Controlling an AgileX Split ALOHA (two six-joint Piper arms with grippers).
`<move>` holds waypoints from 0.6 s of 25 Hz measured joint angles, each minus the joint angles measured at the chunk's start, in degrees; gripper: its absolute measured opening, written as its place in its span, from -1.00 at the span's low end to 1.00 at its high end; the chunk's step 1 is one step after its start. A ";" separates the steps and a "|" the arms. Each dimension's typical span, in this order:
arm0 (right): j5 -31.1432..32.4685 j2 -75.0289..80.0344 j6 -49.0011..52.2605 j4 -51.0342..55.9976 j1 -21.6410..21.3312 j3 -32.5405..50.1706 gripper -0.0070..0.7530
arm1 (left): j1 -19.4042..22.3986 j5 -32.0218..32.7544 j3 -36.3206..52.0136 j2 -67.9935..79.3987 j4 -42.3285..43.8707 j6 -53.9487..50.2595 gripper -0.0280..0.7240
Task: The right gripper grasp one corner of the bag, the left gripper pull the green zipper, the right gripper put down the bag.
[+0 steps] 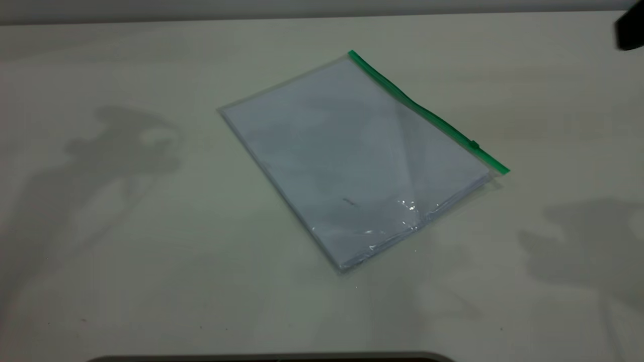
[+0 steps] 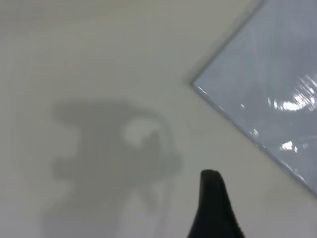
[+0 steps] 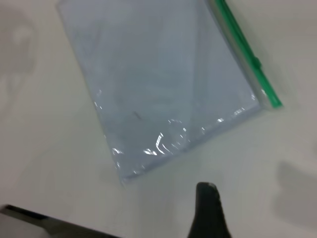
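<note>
Next, my right gripper takes the bag's corner (image 1: 490, 175) by the slider tab and turns the bag first, because the green zipper (image 1: 416, 107) slants away from my left gripper.
The bag (image 1: 352, 161) lies flat on the table, clear, with white paper sheets inside. The green zipper (image 1: 417, 108) runs along its far right edge, with the slider tab (image 1: 474, 145) close to the near end. Neither gripper touches the bag. My left gripper (image 2: 213, 208) shows only as a black tip above bare table, a short way from one bag corner (image 2: 195, 85). My right gripper (image 3: 208, 210) shows only as a black tip above bare table, off the bag's short near edge (image 3: 188, 148). The right wrist view also shows the zipper (image 3: 242, 44) and its tab (image 3: 257, 62).
The pale table (image 1: 126, 251) carries shadows of both arms left and right of the bag. A black part (image 1: 629, 30), likely of the right arm, enters at the exterior view's top right corner. A dark rim (image 1: 271, 358) runs along the table's front edge.
</note>
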 joint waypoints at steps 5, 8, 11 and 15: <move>-1.39 9.45 -13.73 14.95 0.00 -0.14 0.57 | 0.00 0.49 -1.38 4.42 -3.24 4.56 0.61; -1.45 15.42 -20.87 21.83 0.00 -1.23 0.57 | 0.00 0.31 -1.43 5.22 -3.61 5.65 0.61; -0.01 21.67 -24.77 25.29 0.00 -4.03 0.57 | 0.00 0.05 -1.49 5.40 -3.82 5.77 0.61; 2.70 30.14 -27.22 26.56 0.00 -8.61 0.57 | 0.00 -0.24 -1.55 5.51 -3.82 5.82 0.61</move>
